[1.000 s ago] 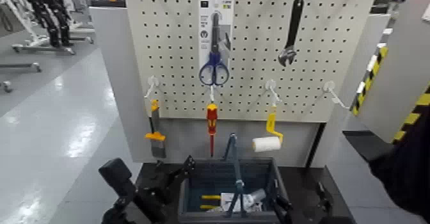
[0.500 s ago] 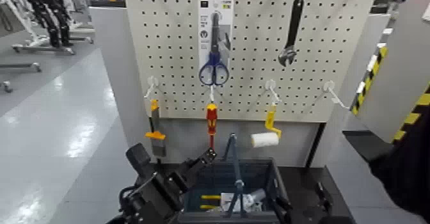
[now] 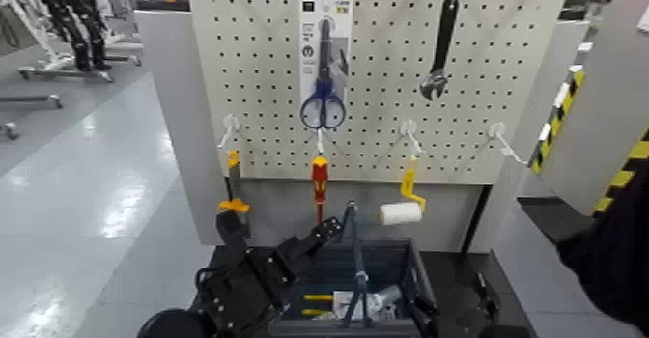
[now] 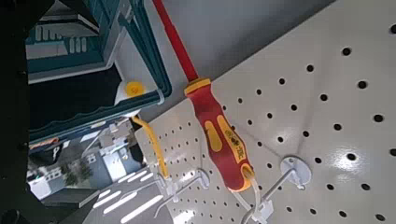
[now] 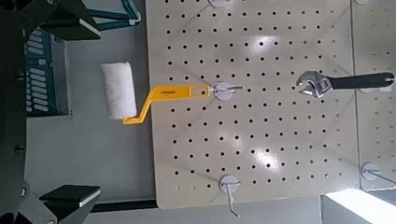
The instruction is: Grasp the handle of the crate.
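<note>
The whole crate [image 3: 417, 276] will come along and swing round when the robot pulls the handle toward itself, because the slim handle [image 3: 357, 245] stands upright across the crate's middle.
The dark blue-grey crate [image 3: 386, 265] sits low at the centre, below the pegboard. Its slim handle [image 3: 353, 240] stands upright over the middle. My left gripper [image 3: 324, 234] is open and empty, just left of the handle's top and apart from it. The left wrist view shows the crate's slats [image 4: 70, 47] and the red-and-yellow screwdriver [image 4: 219, 131]. My right gripper [image 3: 481, 301] is low at the crate's right. It is open in the right wrist view [image 5: 89, 112], with the crate's edge [image 5: 42, 79] beside it.
The white pegboard [image 3: 386, 120] holds scissors [image 3: 324, 71], a wrench [image 3: 440, 47], the screwdriver [image 3: 319, 183], a scraper [image 3: 233, 192] and a paint roller [image 3: 401, 211]. Small items lie inside the crate. A yellow-black striped post [image 3: 618, 178] stands at the right.
My left arm has risen and moved right, bringing its gripper from the crate's left rim up beside the handle's top. The right arm has not moved.
</note>
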`<state>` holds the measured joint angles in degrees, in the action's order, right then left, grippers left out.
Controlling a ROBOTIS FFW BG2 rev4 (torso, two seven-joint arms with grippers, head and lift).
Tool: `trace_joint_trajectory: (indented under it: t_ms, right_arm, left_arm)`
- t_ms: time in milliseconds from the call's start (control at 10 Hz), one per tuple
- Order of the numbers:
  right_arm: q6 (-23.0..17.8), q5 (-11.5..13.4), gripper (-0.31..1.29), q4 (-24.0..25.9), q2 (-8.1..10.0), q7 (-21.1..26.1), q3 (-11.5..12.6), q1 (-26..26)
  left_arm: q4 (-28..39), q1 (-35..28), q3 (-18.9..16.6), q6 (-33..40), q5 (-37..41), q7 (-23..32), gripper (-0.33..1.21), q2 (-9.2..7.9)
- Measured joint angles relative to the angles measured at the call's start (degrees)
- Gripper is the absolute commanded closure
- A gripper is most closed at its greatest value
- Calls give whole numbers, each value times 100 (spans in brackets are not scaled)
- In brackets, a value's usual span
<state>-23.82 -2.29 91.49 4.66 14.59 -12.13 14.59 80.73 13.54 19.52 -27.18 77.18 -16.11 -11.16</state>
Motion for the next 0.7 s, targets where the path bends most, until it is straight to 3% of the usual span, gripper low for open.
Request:
trace_joint_trajectory:
  t_ms: [700]
  right_arm:
    - [-14,-18,13,-45,0,-18,-72,-55]
  left_arm:
    - [-1813,1346,758,-885,667,-1346,11,35]
